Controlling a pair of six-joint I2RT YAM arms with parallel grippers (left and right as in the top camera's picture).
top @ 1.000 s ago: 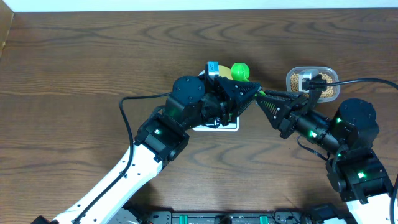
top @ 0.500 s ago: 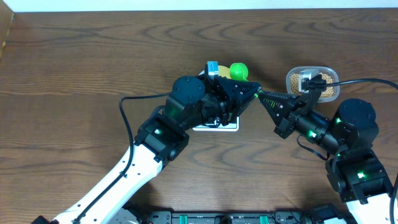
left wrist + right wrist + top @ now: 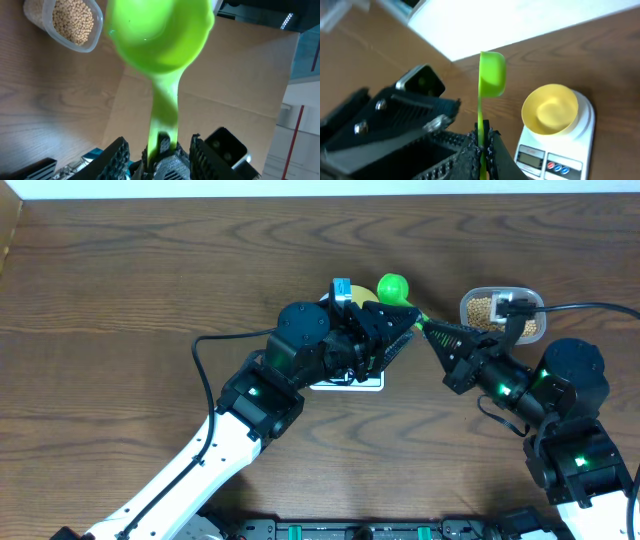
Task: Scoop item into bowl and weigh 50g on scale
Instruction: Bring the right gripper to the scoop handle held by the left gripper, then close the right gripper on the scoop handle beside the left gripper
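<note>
The handle's broad side (image 3: 165, 97) is pointing at my left gripper. Next, my right gripper turns the scoop edge-on before my left gripper shuts on the handle (image 3: 163, 124).
A bright green scoop (image 3: 392, 285) hangs empty over the table's middle, and my right gripper (image 3: 483, 145) is shut on its thin handle. My left gripper (image 3: 159, 152) stands open, one jaw on each side of that handle, touching nothing. The pale yellow bowl (image 3: 550, 110) sits empty on the white scale (image 3: 585, 125); in the overhead view my left arm hides most of both. The tan beans (image 3: 72, 22) fill a clear tub (image 3: 500, 310) to the right of the scoop.
The two arms meet tip to tip just to the right of the scale (image 3: 345, 383). A small blue piece (image 3: 341, 287) sits on my left gripper. Bare wood stretches to the left and along the back.
The left jaws have opened off the scoop's handle while the right jaws have closed on it. The scoop's head has shifted slightly right.
</note>
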